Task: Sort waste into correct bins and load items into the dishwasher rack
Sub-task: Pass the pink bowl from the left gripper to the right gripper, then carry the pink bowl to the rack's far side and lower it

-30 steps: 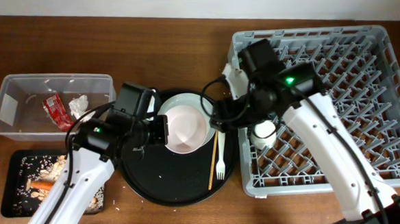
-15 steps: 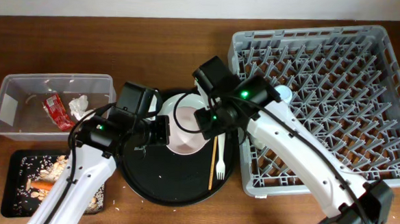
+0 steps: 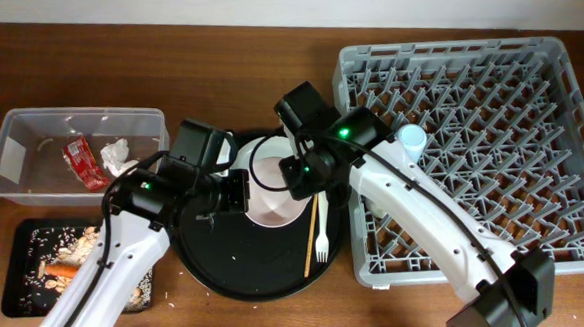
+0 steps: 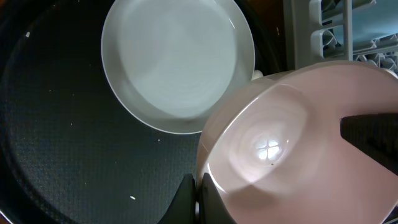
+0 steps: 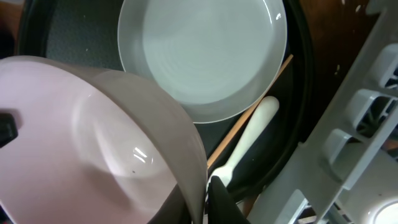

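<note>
Next, my left gripper opens and moves away before my right gripper takes the bowl to the grey rack [image 3: 455, 104], because both grippers are holding the pinkish-white bowl's rim [image 3: 253, 194].
The pinkish-white bowl [image 3: 271, 189] hangs tilted over the round black tray [image 3: 217, 265], held from both sides. My left gripper [image 3: 233, 192] is shut on its left rim [image 4: 200, 198]. My right gripper [image 3: 304, 180] is shut on its right rim [image 5: 204, 198]. Beneath the bowl the pale grey plate [image 4: 177, 62] lies flat on the tray, also seen in the right wrist view [image 5: 202, 50]. The white fork [image 3: 321, 233] and the wooden chopstick [image 3: 311, 240] lie on the tray's right side. A light blue cup [image 3: 410, 140] stands in the grey dishwasher rack [image 3: 516, 85].
The clear tub [image 3: 33, 130] at the left holds a red wrapper [image 3: 84, 163] and a white tissue [image 3: 115, 154]. The shallow black tray [image 3: 20, 289] at the front left holds a carrot [image 3: 63, 270] and crumbly scraps. My right arm lies across the rack's left edge.
My right gripper swung from the rack's left side over to the bowl and closed on its right rim. The left gripper kept its hold and stayed in place.
</note>
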